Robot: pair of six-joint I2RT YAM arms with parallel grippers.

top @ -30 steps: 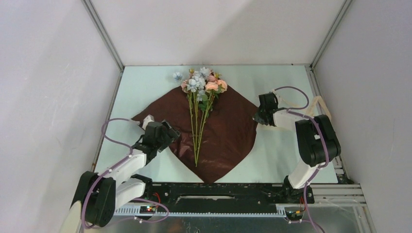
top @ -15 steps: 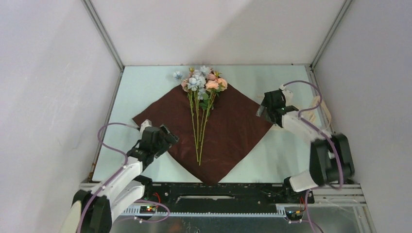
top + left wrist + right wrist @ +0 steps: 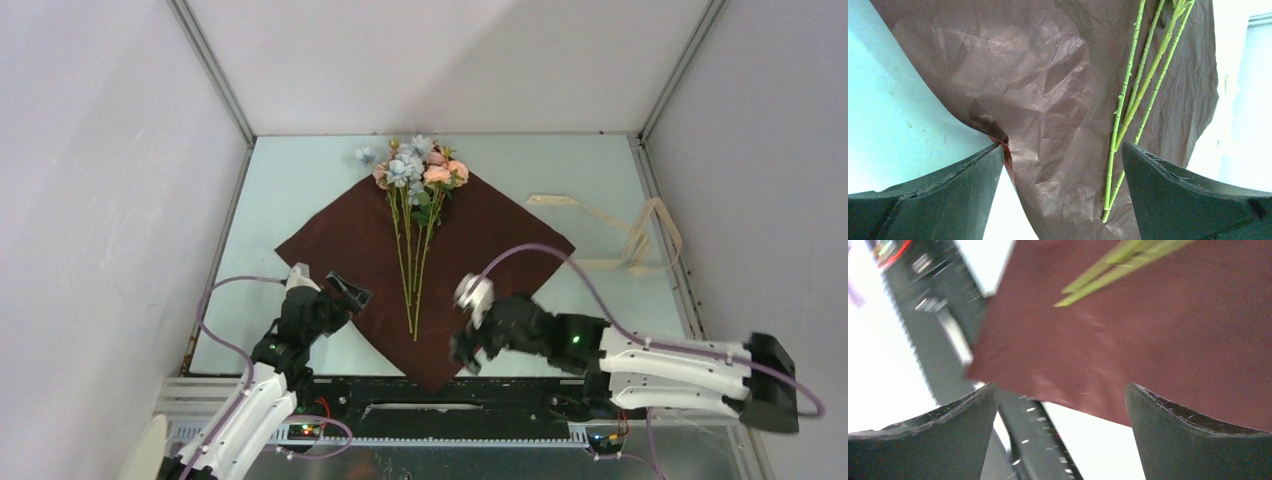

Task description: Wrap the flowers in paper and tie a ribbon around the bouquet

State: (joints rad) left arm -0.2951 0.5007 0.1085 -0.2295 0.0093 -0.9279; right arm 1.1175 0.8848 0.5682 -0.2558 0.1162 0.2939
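The paper's near corner (image 3: 431,380) sticks out past the stem ends (image 3: 414,336). The corner will lie over them and hide them when I fold it toward the flowers.
The paper (image 3: 470,265) lies flat as a diamond, brown-maroon face up. The flowers (image 3: 420,172) rest on it, heads at the far corner, green stems (image 3: 412,275) running toward me. The cream ribbon (image 3: 625,240) curls on the table to the right, apart from both grippers. My left gripper (image 3: 345,298) is open at the paper's near-left edge. In the left wrist view the left gripper (image 3: 1062,150) frames the paper (image 3: 1038,85) and stems (image 3: 1128,110), and a curled edge showing red (image 3: 1007,157) touches one finger. My right gripper (image 3: 468,340) is open over the paper's near corner (image 3: 1148,340), holding nothing.
A black rail (image 3: 480,392) runs along the near table edge just below the paper's corner and shows under the right gripper (image 3: 1062,390) as a blurred black rail (image 3: 948,330). White walls enclose the table left, right and behind. One loose blue flower head (image 3: 365,156) lies just left of the bouquet's heads.
The right gripper opened, let go of the paper's right corner and swung down to the near corner; that corner now lies flat. The left arm drew back toward the near edge, opening fully.
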